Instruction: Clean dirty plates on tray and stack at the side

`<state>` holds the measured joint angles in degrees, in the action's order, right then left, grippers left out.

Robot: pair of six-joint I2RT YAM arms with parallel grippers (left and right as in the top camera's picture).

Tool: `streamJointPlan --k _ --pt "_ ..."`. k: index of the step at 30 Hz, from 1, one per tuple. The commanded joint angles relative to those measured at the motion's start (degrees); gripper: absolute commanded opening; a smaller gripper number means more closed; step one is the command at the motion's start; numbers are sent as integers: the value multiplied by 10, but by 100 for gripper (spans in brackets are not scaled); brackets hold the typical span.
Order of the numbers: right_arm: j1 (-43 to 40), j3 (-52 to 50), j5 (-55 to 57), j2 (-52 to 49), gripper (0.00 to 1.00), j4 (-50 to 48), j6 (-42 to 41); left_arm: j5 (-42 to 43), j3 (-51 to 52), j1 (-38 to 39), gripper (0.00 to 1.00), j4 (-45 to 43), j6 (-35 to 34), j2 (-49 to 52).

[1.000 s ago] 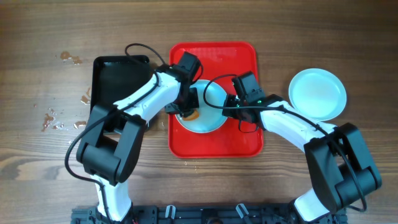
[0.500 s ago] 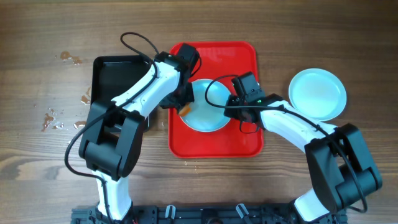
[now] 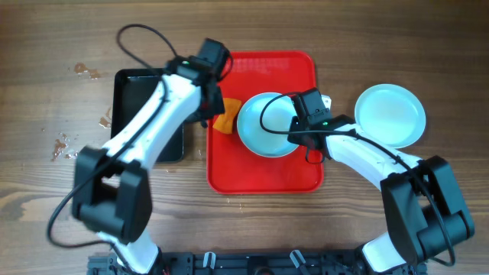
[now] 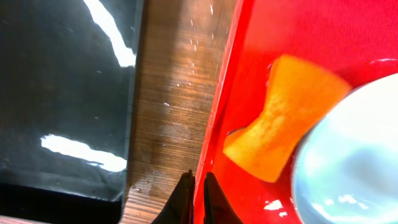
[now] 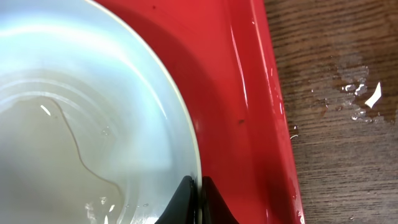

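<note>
My left gripper should put the orange sponge (image 3: 227, 117) into the black tray (image 3: 170, 143) before my right gripper picks up the pale blue plate, because the sponge is lying against the plate.
The red tray (image 3: 263, 172) lies mid-table. One pale blue plate (image 3: 266, 126) is on it, wet with a film of water in the right wrist view (image 5: 93, 124). My right gripper (image 3: 295, 126) is shut on that plate's right rim (image 5: 198, 199). An orange sponge (image 3: 228, 119) lies on the tray's left side against the plate, pinched in at its middle (image 4: 286, 118). My left gripper (image 3: 212, 113) is shut and empty over the tray's left rim (image 4: 198, 199), a little short of the sponge. Another pale blue plate (image 3: 390, 114) sits on the table to the right of the tray.
A black tray (image 3: 141, 99) lies left of the red tray, with a strip of wet wood between them (image 4: 168, 93). Water droplets (image 3: 76, 145) dot the table at far left. More droplets lie right of the red tray (image 5: 354, 102).
My left arm has pulled back and to the left off the plate. The sponge now lies loose on the tray. The plate has shifted slightly right and back in my right gripper.
</note>
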<state>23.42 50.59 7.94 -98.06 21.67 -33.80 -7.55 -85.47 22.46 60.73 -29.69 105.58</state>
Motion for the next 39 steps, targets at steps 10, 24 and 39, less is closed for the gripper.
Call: streamJointPlan --k 10,24,39 --pt "-3 -17 -30 1 16 2 40 100 42 -14 54 -126 130 8" --pt "-2 -17 -37 1 16 -3 36 202 90 -11 11 -222 191 96" --pt "-2 -17 -44 1 16 -4 37 139 48 -103 4 -61 213 -81"
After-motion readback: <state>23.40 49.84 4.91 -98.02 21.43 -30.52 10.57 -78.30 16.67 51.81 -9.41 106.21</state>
